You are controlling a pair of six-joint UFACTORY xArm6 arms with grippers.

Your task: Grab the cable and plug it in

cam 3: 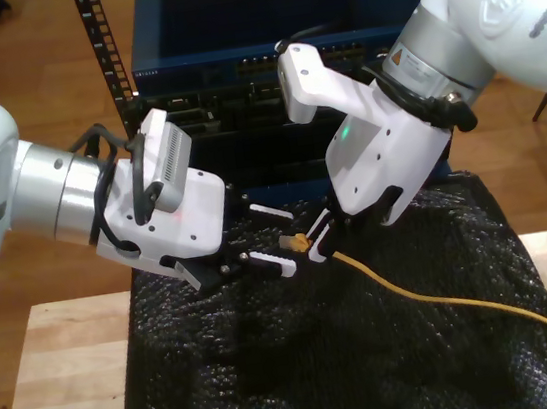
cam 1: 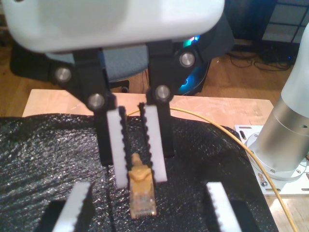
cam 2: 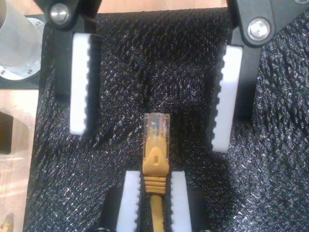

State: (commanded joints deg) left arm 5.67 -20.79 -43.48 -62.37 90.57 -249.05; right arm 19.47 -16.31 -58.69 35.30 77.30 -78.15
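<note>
The yellow-orange cable [cam 3: 375, 275] lies in a slack curve [cam 3: 449, 299], so it will trail along in a loose bend when the robot's gripper carries the clear plug.
The yellow-orange cable [cam 3: 447, 298] runs over the black mat from the exterior view's lower right up to my second gripper [cam 3: 315, 243]. That gripper is shut on the boot just behind the clear plug [cam 2: 157, 126], and the plug tip sticks out free past its pads [cam 2: 133, 193]. The same plug [cam 1: 143, 199] points toward my first gripper [cam 1: 148, 191], which is open with its white toothed pads [cam 1: 77, 208] wide on either side of the tip, not touching it. In the exterior view my first gripper [cam 3: 276, 236] faces the plug from the left.
A black bubble-textured mat [cam 3: 275, 366] covers the wooden table [cam 3: 65, 383]. A blue rack unit [cam 3: 271, 33] with a row of ports stands behind both arms. A silver arm base [cam 1: 285, 140] stands beside the mat, with the cable [cam 1: 231, 135] curving past it.
</note>
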